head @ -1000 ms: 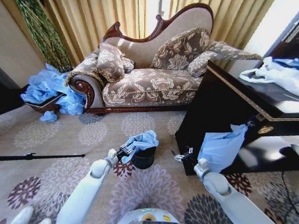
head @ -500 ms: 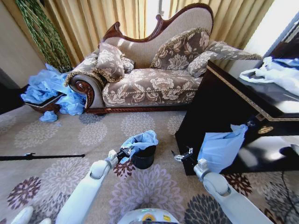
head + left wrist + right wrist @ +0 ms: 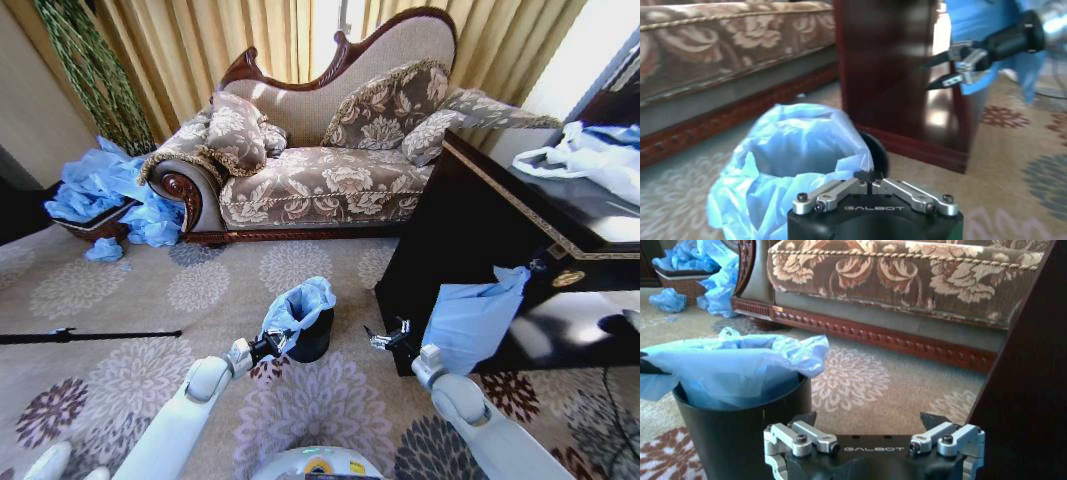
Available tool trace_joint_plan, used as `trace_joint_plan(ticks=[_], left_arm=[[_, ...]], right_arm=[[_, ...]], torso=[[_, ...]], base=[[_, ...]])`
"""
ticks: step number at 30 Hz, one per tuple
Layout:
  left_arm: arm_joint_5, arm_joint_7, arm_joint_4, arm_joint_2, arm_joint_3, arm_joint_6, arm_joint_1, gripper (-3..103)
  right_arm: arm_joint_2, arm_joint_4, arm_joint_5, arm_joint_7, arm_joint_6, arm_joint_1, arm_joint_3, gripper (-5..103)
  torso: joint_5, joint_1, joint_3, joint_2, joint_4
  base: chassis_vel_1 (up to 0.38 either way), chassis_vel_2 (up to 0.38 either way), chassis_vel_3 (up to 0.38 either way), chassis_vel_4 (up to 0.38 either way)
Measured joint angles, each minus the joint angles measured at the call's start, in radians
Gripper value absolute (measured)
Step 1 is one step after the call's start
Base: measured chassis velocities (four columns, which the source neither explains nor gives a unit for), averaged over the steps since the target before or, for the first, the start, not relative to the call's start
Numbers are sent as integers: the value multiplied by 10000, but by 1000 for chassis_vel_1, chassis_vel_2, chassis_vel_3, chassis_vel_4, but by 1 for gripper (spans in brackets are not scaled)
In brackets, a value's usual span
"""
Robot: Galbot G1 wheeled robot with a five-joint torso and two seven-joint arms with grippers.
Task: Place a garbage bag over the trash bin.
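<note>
Loose folds gather above the trash bin's exposed rim, so I expect the garbage bag to open wide and hang over it once I pull the bag's edge outward.
The small black trash bin stands on the patterned carpet in front of the sofa. A light-blue garbage bag sits in its mouth and bulges up above the rim, with part draped over the bin's left side. My left gripper is at the bin's near-left side, shut on the bag's edge; the left wrist view shows its fingertips pinched together on the bag. My right gripper hovers open to the right of the bin, apart from it. In the right wrist view, the bin and bag lie to the left of that gripper.
A dark wooden cabinet stands close on the right, with a blue bag hanging on its front and a white bag on top. The sofa is behind. A woven basket heaped with blue bags sits far left. A black rod lies on the carpet.
My left gripper has drawn back toward me, pulling the bag's edge out at the bin's near-left side. The bag now stands taller over the rim. The right gripper barely shifted.
</note>
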Motion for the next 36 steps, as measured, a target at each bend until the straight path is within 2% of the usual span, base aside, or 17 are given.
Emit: trace_joint_plan(ticks=[5,9,10,12,13,15,17,19,21,23,25,28,30,33,34,35,36], left_arm=[[92,337,-69,14,25,-212,127,0],[84,142,23,-8,25,-250,76,-3],[-2,-69,88,-14,29,-250,-17,7],[-47,-116,107,-18,30,-255,-42,7],[-150,-277,150,-33,30,-283,-84,18],[-220,-378,157,-35,24,-286,-89,18],[-396,-521,144,-29,-49,-286,-66,29],[-630,-560,58,42,-189,-286,11,40],[-726,-561,12,71,-271,-286,49,40],[-1139,-561,-47,148,-463,-316,155,56],[-1236,-550,-47,177,-505,-335,181,56],[-1646,-419,13,256,-586,-485,231,72],[-1822,-443,26,265,-585,-486,230,78],[-2294,-724,17,270,-546,-283,182,89],[-2512,-943,17,258,-517,-140,128,89],[-2823,-1375,64,230,-467,49,18,97],[-2992,-1616,128,215,-448,154,-52,97]], right_arm=[[57,-19,-22,9,2,-38,35,100],[104,-47,-24,19,1,-23,24,100],[139,-77,-25,42,-4,31,-24,100],[151,-81,-25,54,-7,53,-42,100],[191,-78,8,139,-21,127,-100,100],[211,-58,65,206,-35,157,-131,100],[286,99,426,530,-125,248,-246,100],[402,452,1255,1149,-376,371,-474,100],[467,654,1740,1482,-519,431,-590,100],[705,1151,2861,2410,-846,609,-869,100],[767,1243,3076,2613,-901,657,-938,100],[1024,1520,3700,3340,-1123,857,-1137,100],[1109,1583,3954,3575,-1196,951,-1202,100],[1344,1703,4734,4313,-1350,1263,-1426,100],[1458,1720,5044,4614,-1415,1425,-1550,100],[1679,1714,5442,5014,-1500,1699,-1771,100],[1803,1686,5617,5227,-1521,1847,-1898,100]], torso=[[0,0,0,0,1],[0,0,0,0,1],[0,0,0,0,0],[0,0,0,0,0],[0,0,0,0,0],[-1,0,0,0,-1],[-1,0,0,0,-1],[-1,0,0,0,0],[0,0,0,0,1],[-1,0,0,1,1],[-1,0,0,1,1],[-2,0,0,2,-1],[-3,0,0,2,0],[-2,0,0,2,0],[-3,0,0,2,1],[-2,0,0,2,-1],[0,0,0,2,-1]], base=[[0,0,0,0],[0,0,0,0],[0,0,0,0],[0,0,0,0],[0,0,0,0],[0,0,0,0],[0,0,0,0],[0,0,0,0],[0,0,0,0],[0,0,0,0],[0,0,0,0],[0,0,0,0],[0,0,0,0],[0,0,0,0],[0,0,0,0],[0,0,0,0],[0,0,0,0]])
